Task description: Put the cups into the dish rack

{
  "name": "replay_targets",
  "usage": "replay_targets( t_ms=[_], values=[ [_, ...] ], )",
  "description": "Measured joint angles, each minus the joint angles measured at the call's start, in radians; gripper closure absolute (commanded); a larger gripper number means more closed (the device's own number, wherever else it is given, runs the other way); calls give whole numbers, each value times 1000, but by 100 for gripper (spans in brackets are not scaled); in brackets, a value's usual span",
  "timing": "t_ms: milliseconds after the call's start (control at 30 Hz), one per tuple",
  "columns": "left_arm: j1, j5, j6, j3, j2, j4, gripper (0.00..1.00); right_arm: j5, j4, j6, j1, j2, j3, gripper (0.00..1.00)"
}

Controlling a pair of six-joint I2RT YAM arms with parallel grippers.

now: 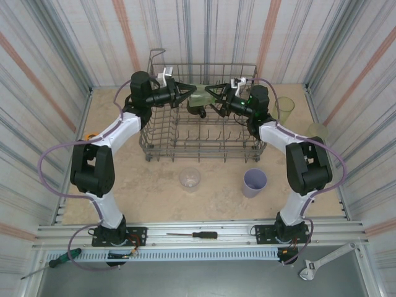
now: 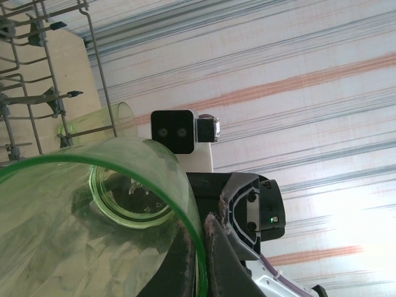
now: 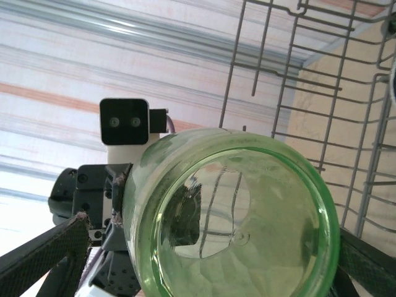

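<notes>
My right gripper should first take the tumbler by its base, because my left gripper is pinching the green tumbler's rim and that rim must face down in the rack.
Over the grey wire dish rack a translucent green tumbler hangs on its side between both arms. My left gripper is shut on the tumbler, its rim pinched with one finger inside and one outside, as the left wrist view shows at the gripper. My right gripper faces the tumbler's base; its jaws stand wide on either side, open. A dark mug lies in the rack below. A clear cup and a lavender cup stand on the table in front.
Another green tumbler and a pale clear cup stand right of the rack by the wall. A screwdriver lies on the front rail, a green-handled one and a wrench lower. Rack wires are close to both wrists.
</notes>
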Motion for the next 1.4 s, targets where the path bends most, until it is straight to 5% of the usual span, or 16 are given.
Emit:
replay_targets(
  t_ms=[267,500,800,1033,1400],
  values=[
    [-3,26,-23,10,22,48,100,1,68,50,0,28,0,21],
    [-8,38,-36,12,23,53,72,4,101,74,-1,34,0,40],
    [-23,60,-18,37,23,18,47,17,72,32,3,16,-2,43],
    [13,60,42,39,11,-66,39,44,-23,-46,0,-42,-16,43],
    [86,4,325,115,-69,-461,21,80,-158,-137,0,-87,-20,43]
  ],
)
